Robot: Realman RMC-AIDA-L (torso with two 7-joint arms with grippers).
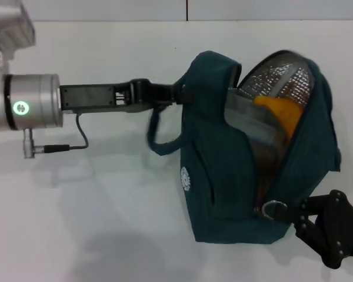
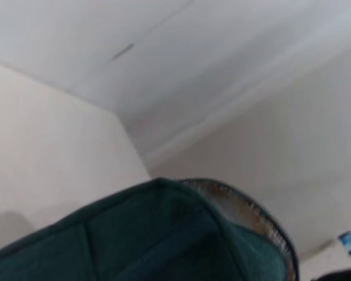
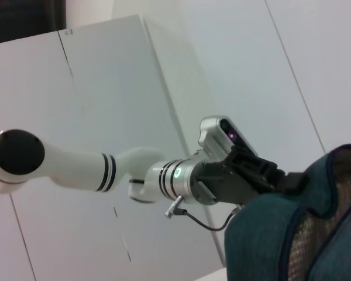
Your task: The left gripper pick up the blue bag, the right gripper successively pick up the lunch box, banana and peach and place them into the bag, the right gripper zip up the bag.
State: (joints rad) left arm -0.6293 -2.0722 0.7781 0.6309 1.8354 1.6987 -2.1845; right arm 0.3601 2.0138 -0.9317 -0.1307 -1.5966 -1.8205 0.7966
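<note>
The bag's upper edge is in my left gripper, far from the metal ring, so that gripper should take the bag's side lower down while my right gripper zips.
The blue bag stands on the white table, its mouth open and its silver foil lining showing. My left gripper is shut on the bag's upper edge, and one handle loop dangles below it. The yellow-orange banana shows inside the opening. The lunch box and the peach are hidden. My right gripper is at the bag's lower right corner, jaws nearly shut, just beside the metal ring zip pull. The left wrist view shows the bag's top. In the right wrist view, the left gripper meets the bag.
The white table spreads under and to the left of the bag. A cable loops under the left wrist. White wall panels stand behind the left arm.
</note>
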